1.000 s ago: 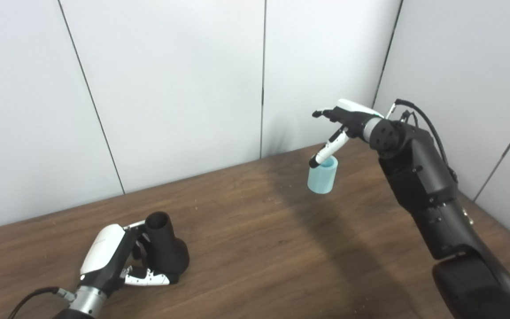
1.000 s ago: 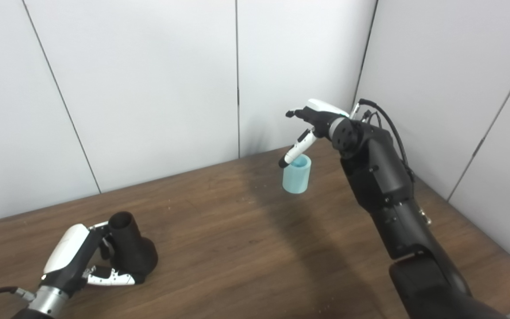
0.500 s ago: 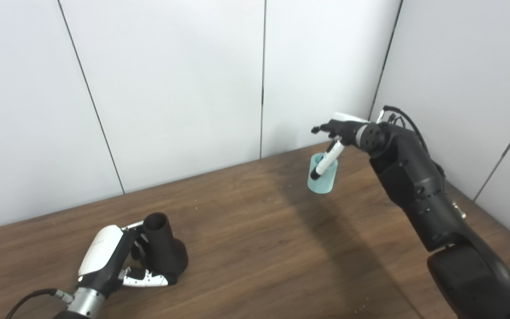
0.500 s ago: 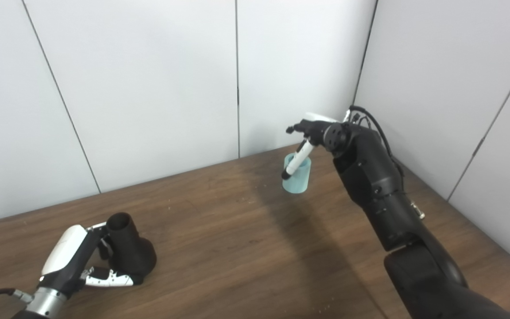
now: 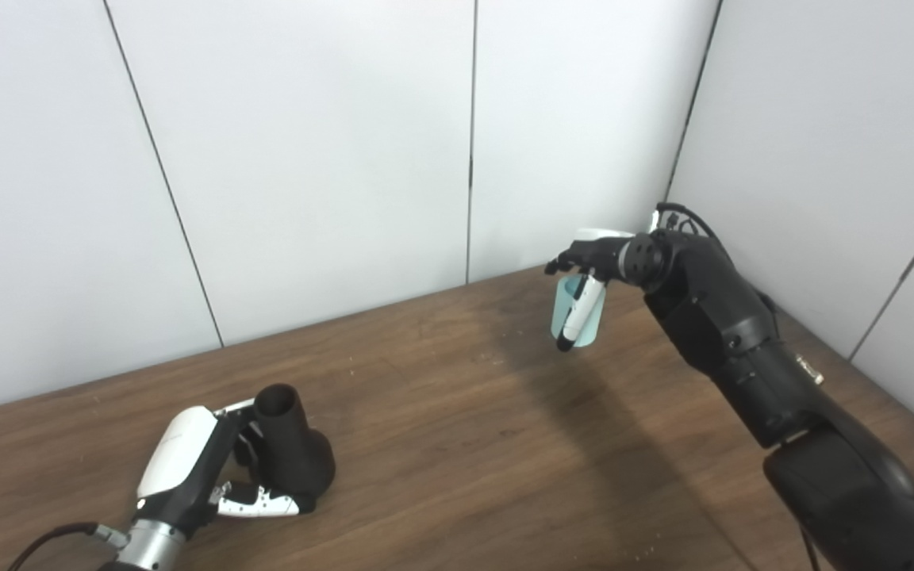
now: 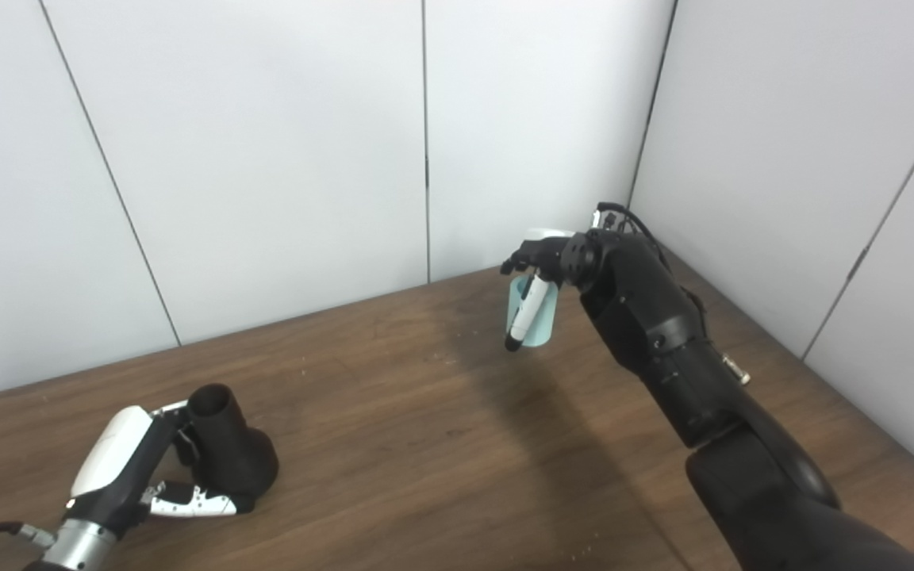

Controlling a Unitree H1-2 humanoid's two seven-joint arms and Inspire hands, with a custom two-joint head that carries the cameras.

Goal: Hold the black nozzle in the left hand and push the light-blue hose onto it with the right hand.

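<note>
The light-blue hose [image 5: 593, 322] will slide down and stop above the nozzle's wide base when I push it, because the black nozzle flares [image 5: 309, 442] below its neck.
The black nozzle [image 5: 292, 452] stands on its wide base at the table's near left, mouth up. My left hand [image 5: 187, 468] is shut on it, fingers around the neck and thumb along the base. The light-blue hose [image 5: 593, 317], a short upright tube, stands at the far right by the wall corner. My right hand [image 5: 596, 258] is down over it and still open. Its thumb hangs straight down across the tube's front, and its fingers reach over the top rim. How the hand touches the tube's far side is hidden.
The brown wooden table [image 5: 457, 444] runs up to white wall panels at the back and right. The right forearm [image 5: 743, 349] slants over the table's right part. A broad shadow lies under it.
My right hand has come down from above the hose until its thumb hangs in front of the tube. The hose has stayed in place. The left hand and nozzle have barely shifted.
</note>
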